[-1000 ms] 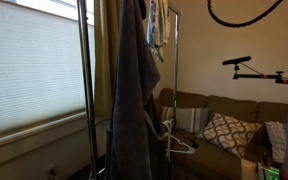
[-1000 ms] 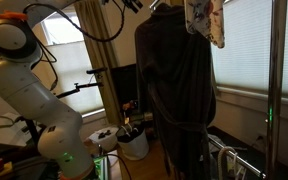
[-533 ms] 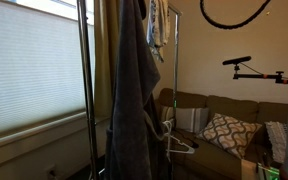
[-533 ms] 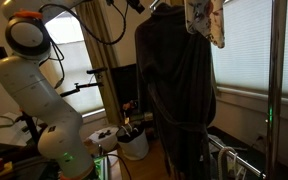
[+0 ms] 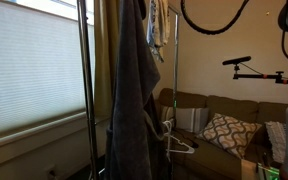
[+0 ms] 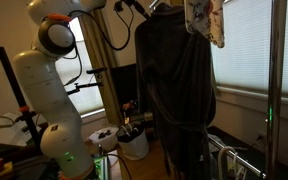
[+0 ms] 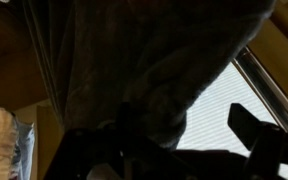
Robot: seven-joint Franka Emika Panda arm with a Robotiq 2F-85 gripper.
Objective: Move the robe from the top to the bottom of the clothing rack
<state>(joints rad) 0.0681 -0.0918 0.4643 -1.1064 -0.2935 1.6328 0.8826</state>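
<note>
The robe is hanging in long, soft folds, so it will hang limply from the robot's gripper and bunch up when the robot lowers it.
The robe is long, dark blue-grey and plush. It hangs from the top of the clothing rack in heavy folds, and it also shows in the other exterior view beside a rack post. The white arm reaches up to the robe's top, where my gripper sits at the frame's upper edge. In the wrist view the robe fills the upper part. My gripper is open, jaws wide apart, with the robe's top part between them.
Small light patterned clothes hang on the rack's top bar next to the robe. White wire hangers hang low on the rack. A sofa with a patterned pillow, a black stand arm and a white bucket stand nearby.
The arm has swung towards the robe's top. Its cable loop has shifted towards the rack. The robe hangs as before.
</note>
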